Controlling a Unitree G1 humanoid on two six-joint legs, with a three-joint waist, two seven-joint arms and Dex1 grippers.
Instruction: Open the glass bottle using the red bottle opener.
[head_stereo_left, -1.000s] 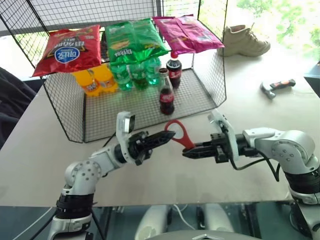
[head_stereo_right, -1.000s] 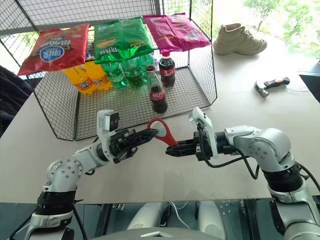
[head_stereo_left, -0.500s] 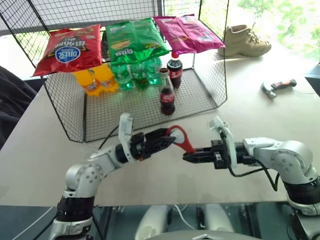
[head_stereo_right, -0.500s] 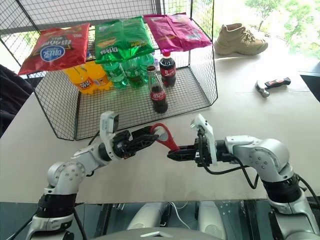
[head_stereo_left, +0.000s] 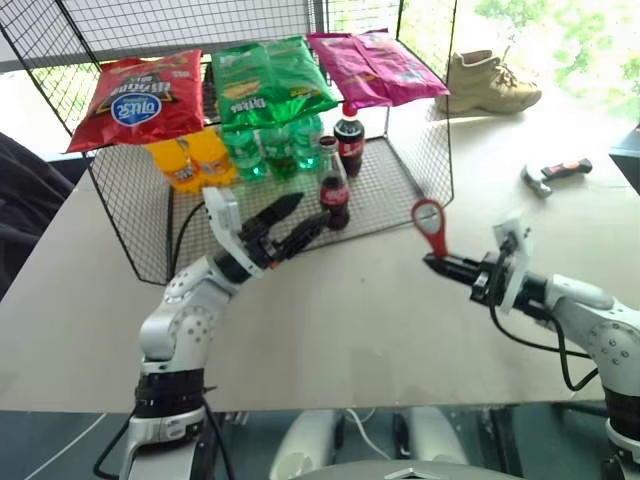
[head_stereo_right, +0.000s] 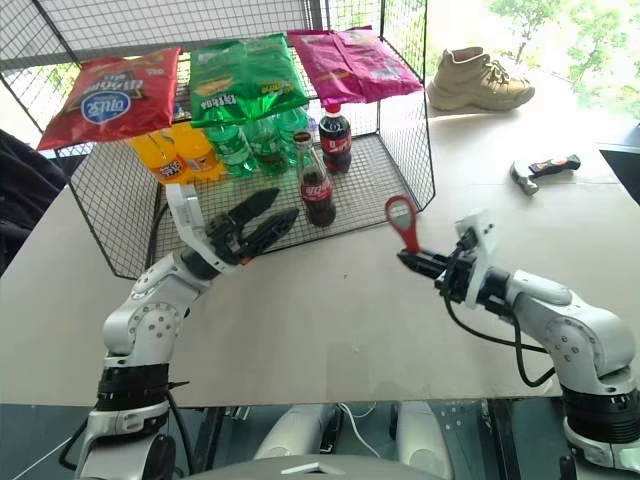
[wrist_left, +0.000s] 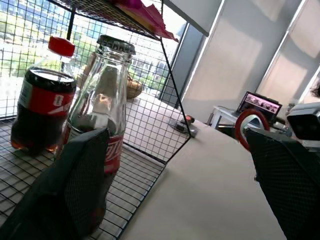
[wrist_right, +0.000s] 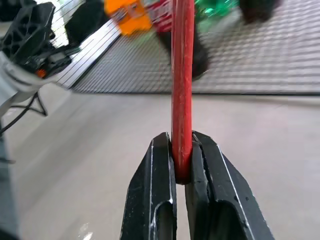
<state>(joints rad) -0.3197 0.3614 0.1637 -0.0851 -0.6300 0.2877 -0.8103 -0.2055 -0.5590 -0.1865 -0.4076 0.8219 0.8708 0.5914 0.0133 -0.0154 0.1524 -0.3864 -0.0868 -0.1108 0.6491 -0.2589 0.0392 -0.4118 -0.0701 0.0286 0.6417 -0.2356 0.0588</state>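
I expect the metal cap (head_stereo_left: 328, 142) to pry off in one piece and drop loose when I lever the red bottle opener, because a crimped edge (wrist_left: 117, 48) circles the cap.
The glass bottle (head_stereo_left: 333, 190), slim with dark cola, a red label and a metal cap, stands on the front of the wire rack's floor (head_stereo_left: 390, 195). My left gripper (head_stereo_left: 297, 222) is open just left of the bottle, its fingers (wrist_left: 80, 185) reaching toward the bottle (wrist_left: 102, 115) without touching it. My right gripper (head_stereo_left: 432, 262) is shut on the handle of the red bottle opener (head_stereo_left: 431, 222), which stands nearly upright over the table, ring head up, in front of the rack's right front corner. In the right wrist view the opener (wrist_right: 182, 75) is clamped edge-on between the fingers (wrist_right: 155, 200).
A plastic cola bottle (head_stereo_left: 348, 140) with a red cap stands behind the glass one, with green (head_stereo_left: 275, 150) and orange (head_stereo_left: 190, 160) bottles further left. Snack bags (head_stereo_left: 270, 80) lie on the rack's top. A hammer (head_stereo_left: 555, 172) and a shoe (head_stereo_left: 490, 80) lie at the far right.
My left gripper has let go of the opener's ring, opened, and swung up toward the bottle. My right gripper has carried the opener to the right and tipped it upright.
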